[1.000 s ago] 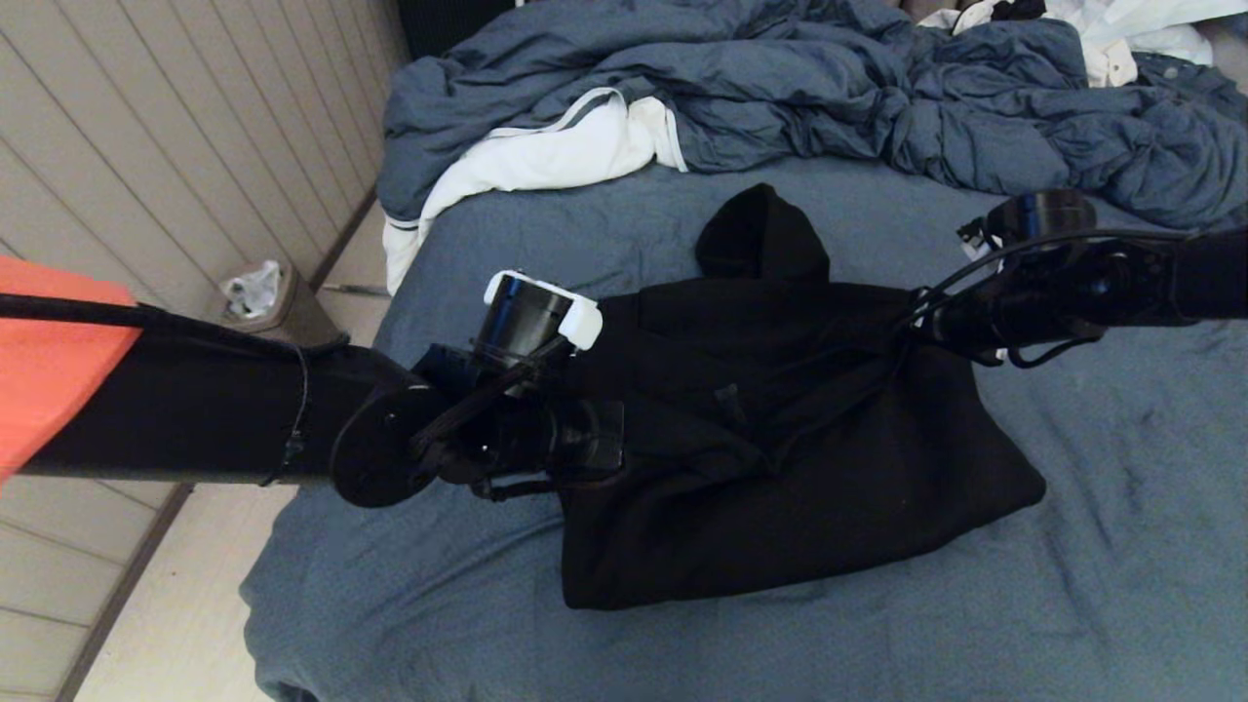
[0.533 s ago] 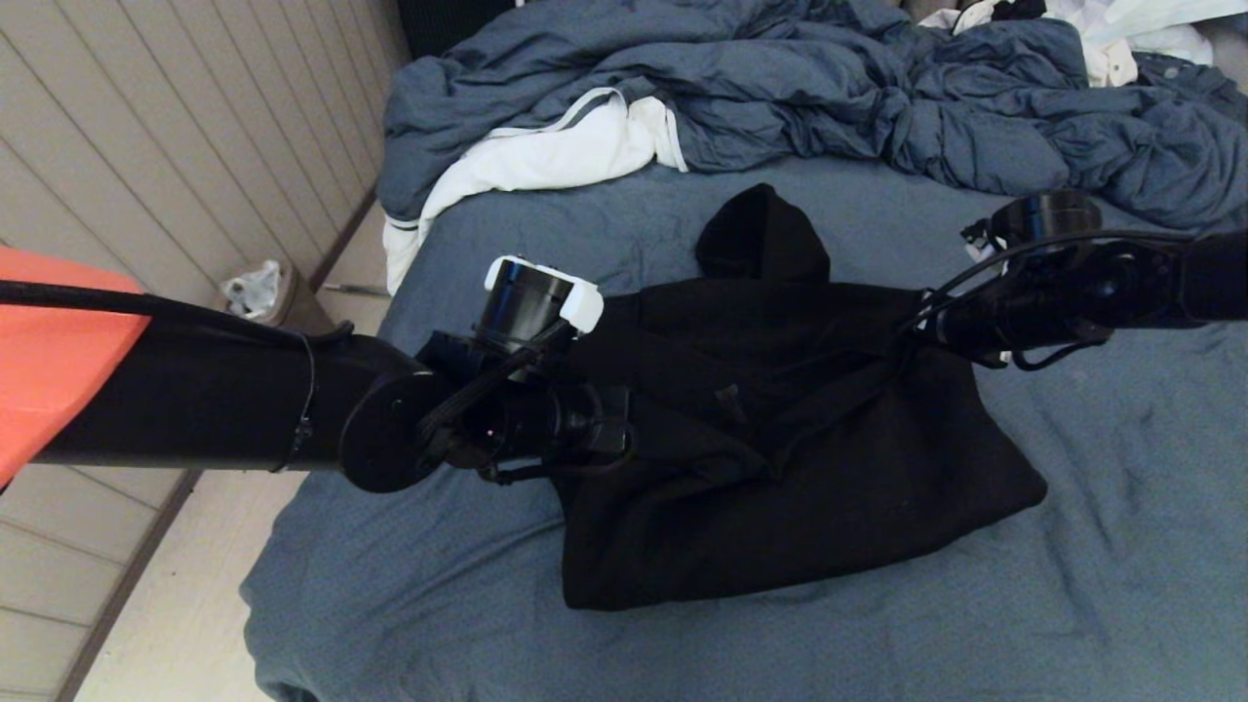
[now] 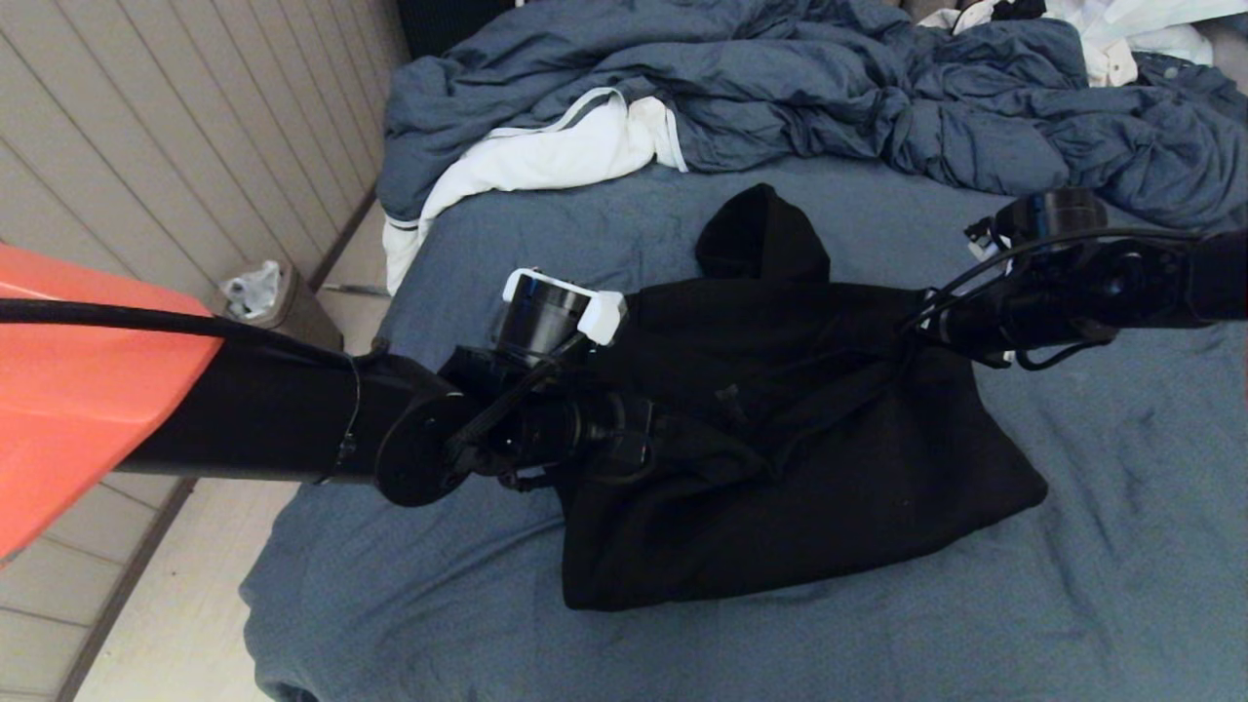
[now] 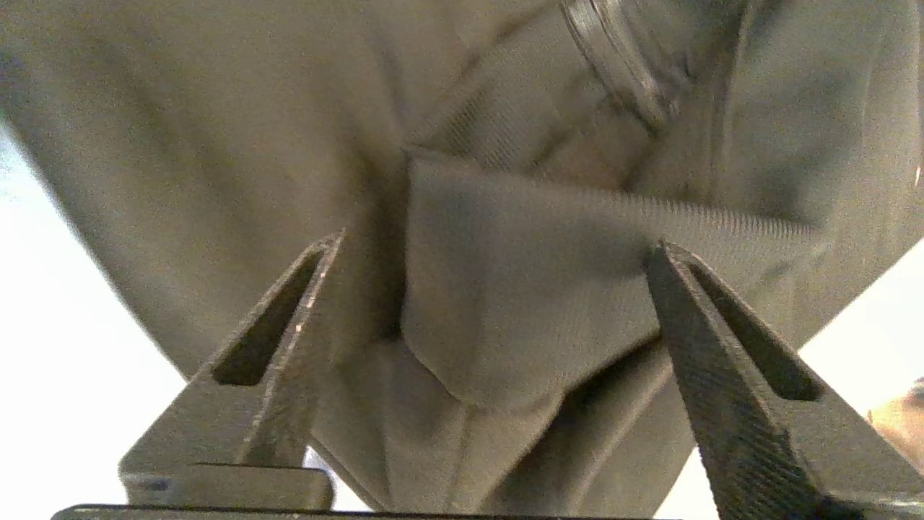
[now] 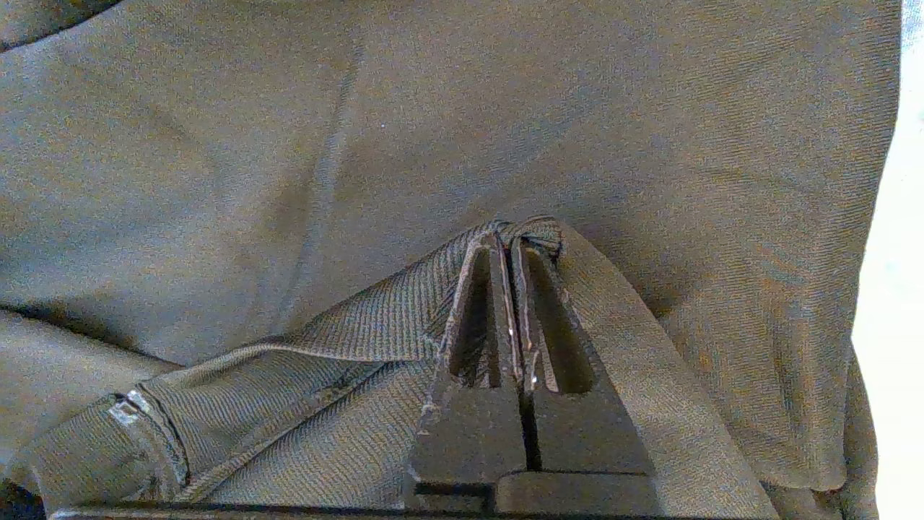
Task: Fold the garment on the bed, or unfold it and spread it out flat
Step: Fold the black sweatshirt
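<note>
The garment's ribbed strip slopes away from my right gripper, so my left gripper should pinch the strip's loose end and pull it level toward the hood.
The black garment lies bunched in the middle of the bed, its hood pointing toward the far side. My left gripper hovers at the garment's left side with its jaws wide apart. A loose fold of fabric lies between the fingers, and neither finger pinches it. My right gripper is at the garment's upper right edge, shut on a ribbed strip of the fabric that wraps over its fingertips.
A rumpled blue-grey duvet fills the far side of the bed, with a white cloth at its left end. The bed's left edge drops to the floor, where a small bin stands by the wall.
My left gripper has opened and let go of the fabric, and the left arm has slid rightward over the garment. The right arm has hardly moved.
</note>
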Controlling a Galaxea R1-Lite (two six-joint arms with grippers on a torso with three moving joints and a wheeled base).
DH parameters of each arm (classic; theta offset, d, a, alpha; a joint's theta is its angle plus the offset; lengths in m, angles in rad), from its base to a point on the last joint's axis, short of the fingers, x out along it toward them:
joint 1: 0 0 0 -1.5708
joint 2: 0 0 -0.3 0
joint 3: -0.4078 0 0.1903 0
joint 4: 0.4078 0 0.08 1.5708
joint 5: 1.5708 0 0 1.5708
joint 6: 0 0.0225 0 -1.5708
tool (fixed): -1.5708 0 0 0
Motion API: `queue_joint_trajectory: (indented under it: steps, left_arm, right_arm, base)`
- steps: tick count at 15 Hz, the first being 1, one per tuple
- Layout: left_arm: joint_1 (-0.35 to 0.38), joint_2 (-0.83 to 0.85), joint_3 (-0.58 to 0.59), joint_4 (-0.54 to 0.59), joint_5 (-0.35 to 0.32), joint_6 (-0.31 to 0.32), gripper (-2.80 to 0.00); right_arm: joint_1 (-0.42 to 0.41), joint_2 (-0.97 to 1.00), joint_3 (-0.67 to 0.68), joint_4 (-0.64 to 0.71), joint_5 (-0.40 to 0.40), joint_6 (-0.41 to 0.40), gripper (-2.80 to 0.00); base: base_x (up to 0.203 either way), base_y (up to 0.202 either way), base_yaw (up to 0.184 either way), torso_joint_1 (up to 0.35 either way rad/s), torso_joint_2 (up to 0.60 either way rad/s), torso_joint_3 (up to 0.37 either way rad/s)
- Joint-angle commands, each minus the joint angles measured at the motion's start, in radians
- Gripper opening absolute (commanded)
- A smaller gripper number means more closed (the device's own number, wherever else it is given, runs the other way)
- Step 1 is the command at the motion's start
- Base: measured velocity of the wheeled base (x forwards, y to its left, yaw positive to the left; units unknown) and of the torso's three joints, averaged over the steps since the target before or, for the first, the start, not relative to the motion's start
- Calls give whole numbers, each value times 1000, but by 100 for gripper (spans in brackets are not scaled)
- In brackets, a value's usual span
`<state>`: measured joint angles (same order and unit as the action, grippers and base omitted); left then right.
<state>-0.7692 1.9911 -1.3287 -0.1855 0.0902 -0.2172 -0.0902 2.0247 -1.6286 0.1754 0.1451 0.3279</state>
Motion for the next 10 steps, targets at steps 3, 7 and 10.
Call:
queue_joint_trajectory:
  steps: [3, 7, 10]
  left_arm:
    - [-7, 21, 0, -3, -13, -1, 0]
    - [-7, 31, -7, -3, -15, -1, -280]
    - [-9, 20, 0, -5, -17, -4, -280]
  right_arm:
    - [1, -4, 3, 1, 4, 2, -280]
    - [1, -4, 3, 1, 2, 3, -280]
    - [1, -14, 12, 1, 2, 3, -280]
  base:
    - [0, 0, 0, 0, 0, 0]
    - [0, 0, 0, 0, 0, 0]
    - [0, 0, 0, 0, 0, 0]
